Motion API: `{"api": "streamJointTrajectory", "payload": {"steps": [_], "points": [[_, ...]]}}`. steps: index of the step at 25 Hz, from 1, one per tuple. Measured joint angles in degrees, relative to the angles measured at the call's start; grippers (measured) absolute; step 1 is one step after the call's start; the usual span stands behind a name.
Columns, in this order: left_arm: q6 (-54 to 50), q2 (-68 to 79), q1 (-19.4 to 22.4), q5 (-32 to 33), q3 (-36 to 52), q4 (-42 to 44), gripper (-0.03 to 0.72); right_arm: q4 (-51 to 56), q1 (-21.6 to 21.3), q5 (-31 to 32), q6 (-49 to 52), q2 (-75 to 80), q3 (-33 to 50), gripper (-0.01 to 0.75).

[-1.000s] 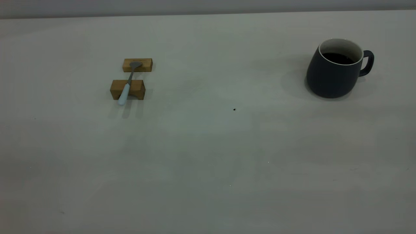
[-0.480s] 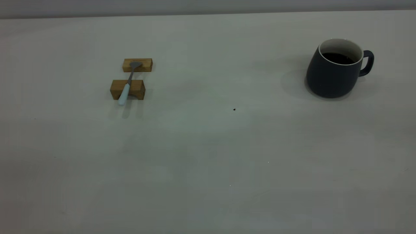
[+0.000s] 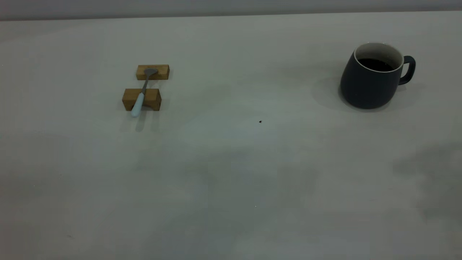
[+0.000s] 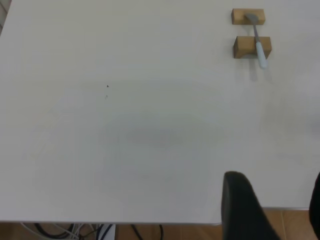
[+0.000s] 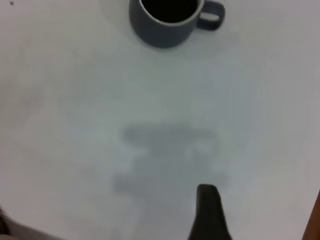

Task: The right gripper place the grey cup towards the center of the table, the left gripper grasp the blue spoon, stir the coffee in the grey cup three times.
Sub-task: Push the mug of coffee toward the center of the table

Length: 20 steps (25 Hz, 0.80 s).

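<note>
The grey cup's free handle (image 3: 412, 70) can be reached by a clear path from my open right gripper. I should keep moving there until the gripper's fingers are on both sides of the handle.
The grey cup (image 3: 368, 86) stands at the table's (image 3: 231, 173) far right, handle turned outward, with dark coffee (image 3: 375, 65) inside. In the right wrist view the grey cup (image 5: 162, 27) is far ahead of my right gripper (image 5: 255, 215), which is open and holds nothing; only one finger (image 5: 208, 212) shows. The blue spoon (image 3: 138, 101) lies across two wooden blocks at the left, handle toward the camera. My left gripper (image 4: 277, 200) hovers open near the table's edge, well short of the blue spoon (image 4: 261, 50). Neither gripper shows in the exterior view.
Two tan wooden blocks (image 3: 162, 72) (image 3: 153, 100) carry the spoon. A tiny dark speck (image 3: 260, 121) sits mid-table. Beyond the table edge (image 4: 150, 221) lie a wooden floor and cables (image 4: 75, 231).
Cup, spoon and blocks have not moved. A soft shadow has spread over the table at the lower right of the exterior view.
</note>
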Motion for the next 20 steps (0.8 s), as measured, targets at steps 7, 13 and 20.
{"api": "streamJointTrajectory", "payload": {"steps": [7, 13, 20], "points": [[0.00, 0.00, 0.00, 0.00, 0.00, 0.00, 0.405, 0.91, 1.51, -5.66, -12.49, 17.85, -5.70, 0.589], [0.00, 0.00, 0.00, 0.00, 0.00, 0.00, 0.405, -0.96, 2.81, -8.51, -22.57, 30.41, -12.63, 0.589], [0.00, 0.00, 0.00, 0.00, 0.00, 0.00, 0.405, -2.88, 2.81, -9.00, -31.73, 47.05, -23.40, 0.590]]}}
